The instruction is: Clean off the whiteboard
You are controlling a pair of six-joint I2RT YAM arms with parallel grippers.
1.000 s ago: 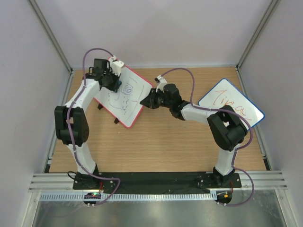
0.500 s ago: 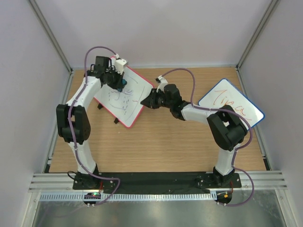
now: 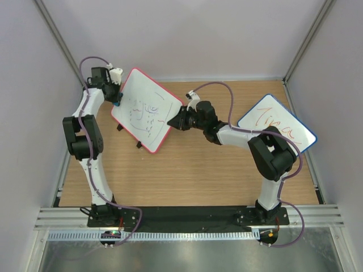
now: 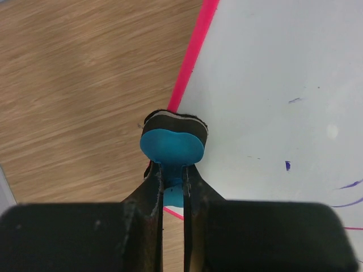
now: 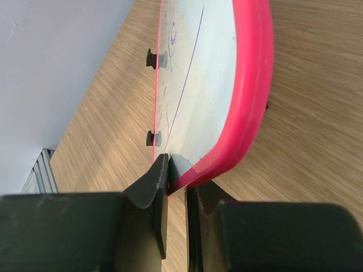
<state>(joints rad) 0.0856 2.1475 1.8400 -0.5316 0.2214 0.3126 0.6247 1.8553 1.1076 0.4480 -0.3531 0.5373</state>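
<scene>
My left gripper should wipe the blue eraser (image 4: 172, 141) back across the purple marks (image 3: 148, 110), because the eraser hangs over the whiteboard's red-pink frame while purple marks are still left farther in.
The whiteboard (image 3: 146, 109), white with a red-pink frame and purple and red scribbles, lies tilted at the back left of the table. My right gripper (image 3: 176, 120) is shut on its right corner; in the right wrist view the frame (image 5: 247, 102) sits between the fingers. My left gripper (image 3: 116, 97) is shut on a blue eraser (image 4: 172, 146) with a dark felt pad, which sits at the board's left edge on the frame (image 4: 195, 51). Purple marks (image 4: 288, 165) remain on the board.
A blue-framed board (image 3: 276, 127) with orange writing lies at the right, partly under the right arm. Small black feet (image 3: 139, 145) stick out from under the whiteboard. Grey walls (image 3: 34, 85) close in the wooden table (image 3: 187, 175) on three sides.
My left gripper with the eraser has swept left across the whiteboard, from its upper middle to its left edge. Some scribble in the upper part is gone. The right arm has not moved.
</scene>
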